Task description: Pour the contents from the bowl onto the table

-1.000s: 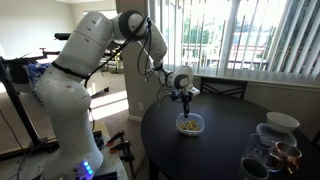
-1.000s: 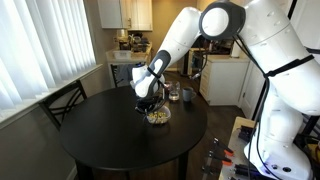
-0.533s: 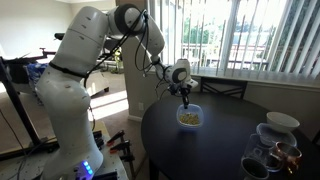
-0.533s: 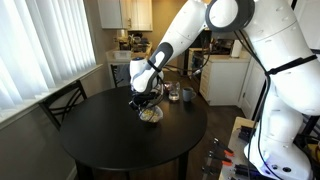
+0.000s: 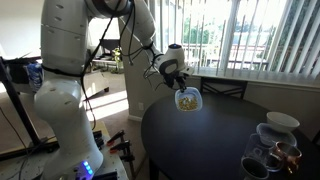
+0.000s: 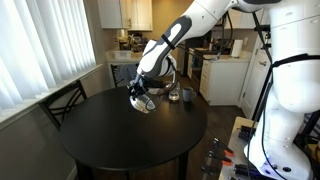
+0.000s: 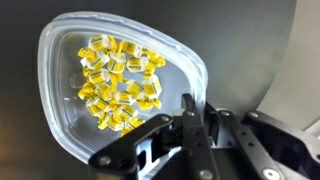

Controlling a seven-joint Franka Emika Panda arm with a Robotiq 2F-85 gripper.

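Note:
The yellow bits (image 7: 118, 82) are staying in the bowl at this slight tilt. Next, my gripper tilts the bowl more steeply toward the rim (image 7: 45, 65) across from its fingers.
My gripper (image 5: 178, 84) is shut on the rim of the small clear bowl (image 5: 187, 100) and holds it tilted in the air above the round black table (image 5: 215, 140). In the wrist view the bowl (image 7: 70, 60) fills the left side, with my gripper's fingers (image 7: 197, 110) pinching its rim at lower right. The contents (image 7: 120, 85), yellowish-green bits, lie heaped inside the bowl. The bowl (image 6: 143, 101) also hangs tilted over the table (image 6: 110, 135) in an exterior view, under my gripper (image 6: 139, 90).
A white dish (image 5: 281, 122) and clear glass vessels (image 5: 270, 155) stand near one table edge. More items (image 6: 180, 95) sit at the table's far side. A chair (image 6: 62, 100) stands by the blinds.
My gripper lifted the bowl from the table and tilted it; the arm rose and swung back toward the table's edge. The contents remain in the bowl.

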